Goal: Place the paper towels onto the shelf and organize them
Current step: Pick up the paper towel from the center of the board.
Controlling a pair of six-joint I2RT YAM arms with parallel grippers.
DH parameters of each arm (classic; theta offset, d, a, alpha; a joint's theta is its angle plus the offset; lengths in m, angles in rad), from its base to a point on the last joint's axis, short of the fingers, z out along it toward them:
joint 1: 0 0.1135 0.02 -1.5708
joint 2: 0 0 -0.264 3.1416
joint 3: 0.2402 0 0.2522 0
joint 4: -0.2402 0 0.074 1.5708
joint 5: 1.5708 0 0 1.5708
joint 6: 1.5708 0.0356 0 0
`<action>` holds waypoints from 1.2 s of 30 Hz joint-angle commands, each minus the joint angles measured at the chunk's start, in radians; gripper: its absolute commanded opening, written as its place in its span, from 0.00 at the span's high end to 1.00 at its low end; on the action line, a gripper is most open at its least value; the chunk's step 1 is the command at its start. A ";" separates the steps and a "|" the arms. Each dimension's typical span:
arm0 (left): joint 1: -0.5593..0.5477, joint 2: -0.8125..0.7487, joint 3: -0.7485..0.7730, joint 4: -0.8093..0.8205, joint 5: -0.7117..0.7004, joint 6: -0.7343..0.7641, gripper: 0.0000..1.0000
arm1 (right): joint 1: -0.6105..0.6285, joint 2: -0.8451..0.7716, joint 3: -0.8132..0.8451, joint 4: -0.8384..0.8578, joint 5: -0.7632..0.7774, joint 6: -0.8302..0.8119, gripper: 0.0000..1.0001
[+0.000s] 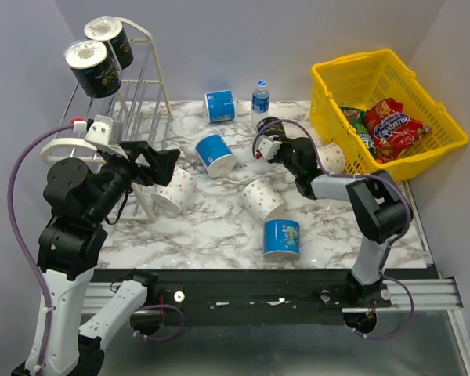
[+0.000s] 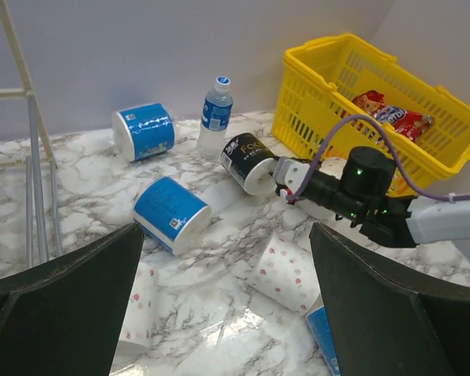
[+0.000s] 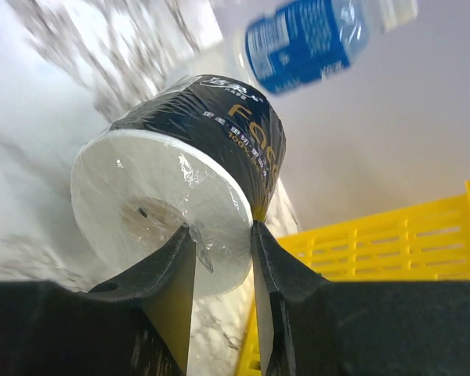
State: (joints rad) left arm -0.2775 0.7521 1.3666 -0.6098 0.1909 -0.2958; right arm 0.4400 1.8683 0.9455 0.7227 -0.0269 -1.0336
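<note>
My right gripper is holding the black roll (image 1: 270,125) well away from the white shelf, so I should stand it upright near the table's front (image 1: 226,244) for my left gripper.
The white shelf (image 1: 145,86) stands at the far left with two black paper towels (image 1: 94,69) on its top tier. My right gripper (image 1: 268,145) is shut on a black roll (image 1: 271,128), pinching its rim between end face and wrapper (image 3: 188,172), near the table's back middle; it also shows in the left wrist view (image 2: 249,162). My left gripper (image 1: 168,164) is open and empty (image 2: 227,313), above a white dotted roll (image 1: 175,192) beside the shelf. Blue rolls (image 1: 219,106) (image 1: 215,154) (image 1: 282,239) and dotted rolls (image 1: 263,200) (image 1: 331,158) lie loose on the marble table.
A yellow basket (image 1: 439,129) holding snack packs stands at the back right, close to my right arm. A small water bottle (image 1: 260,98) stands at the back, just behind the held black roll. The shelf's front foot is next to the left gripper.
</note>
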 commanded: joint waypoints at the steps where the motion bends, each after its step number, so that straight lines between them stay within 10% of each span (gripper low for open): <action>1: -0.006 0.007 0.003 -0.024 -0.042 0.024 0.01 | 0.040 -0.141 0.009 -0.126 -0.054 0.170 0.64; 18: -0.006 0.024 0.167 -0.171 -0.117 0.060 0.01 | 0.206 -0.497 0.315 -1.067 -0.112 0.869 0.64; 36: -0.006 -0.049 0.170 -0.285 -0.123 0.104 0.01 | 0.528 -0.473 0.225 -1.223 -0.081 1.471 0.67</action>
State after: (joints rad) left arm -0.2775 0.7242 1.5620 -0.8371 0.0677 -0.2256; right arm 0.9016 1.3056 1.1545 -0.4816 -0.1436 0.2996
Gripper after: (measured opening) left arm 0.989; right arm 0.371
